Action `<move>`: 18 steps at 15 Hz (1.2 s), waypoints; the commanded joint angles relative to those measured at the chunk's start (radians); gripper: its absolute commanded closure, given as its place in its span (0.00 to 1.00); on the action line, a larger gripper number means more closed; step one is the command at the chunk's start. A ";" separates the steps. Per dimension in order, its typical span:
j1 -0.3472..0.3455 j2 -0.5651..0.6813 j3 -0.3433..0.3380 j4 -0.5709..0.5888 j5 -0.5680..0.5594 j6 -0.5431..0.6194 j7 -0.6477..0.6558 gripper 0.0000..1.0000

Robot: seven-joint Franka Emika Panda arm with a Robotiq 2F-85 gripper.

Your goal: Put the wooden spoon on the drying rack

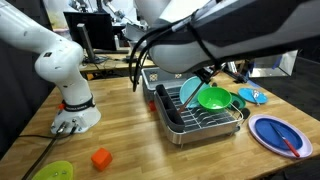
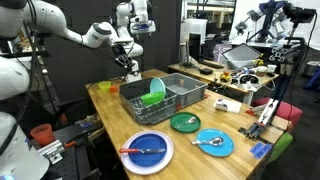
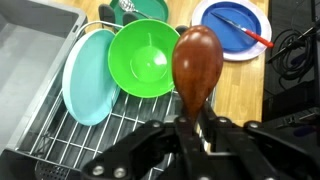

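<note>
I should go on lowering the wooden spoon (image 3: 197, 62) until it is near the drying rack's wires, then let go, because it hangs above the rack with the rack's open wire bottom (image 3: 130, 112) beside the green bowl.
In the wrist view my gripper (image 3: 193, 125) is shut on the handle of the wooden spoon (image 3: 197, 62). Its dark oval bowl end sticks out past the fingers. The spoon hangs above the drying rack (image 3: 110, 140), over its wire floor beside a green bowl (image 3: 148, 60) and a pale teal plate (image 3: 88, 75) that stand in the rack. In an exterior view the gripper (image 2: 128, 65) is above one end of the rack (image 2: 185, 95); the spoon is too small to make out there. The rack also shows in an exterior view (image 1: 190, 122).
A blue plate (image 3: 232, 25) with a red utensil (image 3: 250, 30) lies on the wooden table beside the rack. It also shows in an exterior view (image 1: 272, 130). A green plate (image 2: 184, 122) and another blue plate (image 2: 215, 143) lie nearby. An orange block (image 1: 100, 158) lies near the robot base (image 1: 75, 115).
</note>
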 commanded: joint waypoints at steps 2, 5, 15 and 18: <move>-0.070 -0.064 0.034 0.110 0.042 -0.075 -0.014 0.96; -0.095 -0.112 0.044 0.163 0.049 -0.104 -0.011 0.96; -0.151 -0.239 0.070 0.321 0.061 -0.223 -0.028 0.96; -0.155 -0.259 0.068 0.354 0.062 -0.251 -0.030 0.96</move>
